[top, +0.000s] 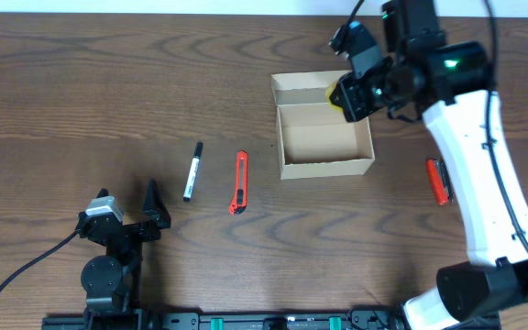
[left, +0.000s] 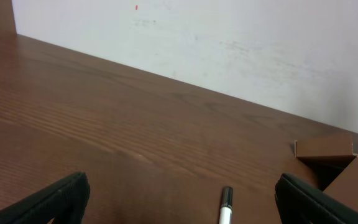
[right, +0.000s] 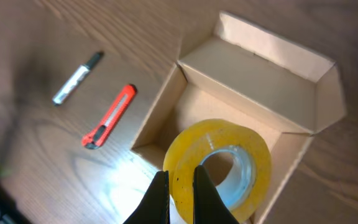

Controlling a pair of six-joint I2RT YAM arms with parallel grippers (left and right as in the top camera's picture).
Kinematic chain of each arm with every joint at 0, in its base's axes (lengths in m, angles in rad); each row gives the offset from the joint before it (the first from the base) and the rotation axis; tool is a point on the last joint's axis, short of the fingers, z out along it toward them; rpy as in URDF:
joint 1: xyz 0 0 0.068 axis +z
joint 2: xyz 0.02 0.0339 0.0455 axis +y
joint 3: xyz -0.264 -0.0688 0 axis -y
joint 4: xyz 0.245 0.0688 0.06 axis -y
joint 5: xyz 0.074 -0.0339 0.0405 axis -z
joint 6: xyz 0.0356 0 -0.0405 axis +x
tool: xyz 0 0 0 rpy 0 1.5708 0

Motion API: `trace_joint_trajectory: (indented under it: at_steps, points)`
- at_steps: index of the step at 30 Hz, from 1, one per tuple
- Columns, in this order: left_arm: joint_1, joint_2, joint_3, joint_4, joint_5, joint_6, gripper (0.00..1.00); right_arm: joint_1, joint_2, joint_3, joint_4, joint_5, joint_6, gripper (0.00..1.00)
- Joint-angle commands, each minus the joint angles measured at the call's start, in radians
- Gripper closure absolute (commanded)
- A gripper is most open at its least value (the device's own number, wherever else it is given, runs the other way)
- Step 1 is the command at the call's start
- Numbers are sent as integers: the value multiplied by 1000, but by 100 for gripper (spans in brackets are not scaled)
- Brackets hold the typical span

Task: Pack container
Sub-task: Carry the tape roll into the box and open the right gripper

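My right gripper should keep lowering the tape roll inside, because the container's flap (top: 302, 89) is lying back and the container's bottom (top: 321, 147) is clear. It should let go of the tape roll at the container's bottom.
The container (top: 326, 167) is an open tan cardboard box in the middle of the table, its flap lid (top: 299, 88) folded back. My right gripper (top: 349, 97) hovers over the box's far right corner, shut on a yellow tape roll (top: 333, 96). In the right wrist view the fingers (right: 160, 200) pinch the wall of the tape roll (right: 229, 146) above the container (right: 272, 46), whose inside is bare. My left gripper (top: 154, 213) is raised at the front left, open and holding nothing, its pads (left: 58, 198) wide apart.
A black-capped white marker (top: 192, 171) and a red utility knife (top: 238, 182) lie left of the box. A red stapler (top: 439, 181) lies right of it, partly under the right arm. The left wrist view shows the marker (left: 226, 210) just ahead and the box (left: 328, 149) at far right.
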Motion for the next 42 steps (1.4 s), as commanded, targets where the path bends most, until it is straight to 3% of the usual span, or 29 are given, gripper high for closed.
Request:
trace_joint_trajectory:
  at_steps: [1, 19, 42]
  points:
    - [2, -6, -18, -43, -26, 22, 5, 8, 43, -112, 59, 43, 0, 99]
    - [1, -6, -18, -43, -26, 22, 5, 20, 101, -470, 373, -16, 40, 99]
    - [1, -6, -18, -43, -26, 22, 5, 21, 227, -488, 479, -16, 43, 99]
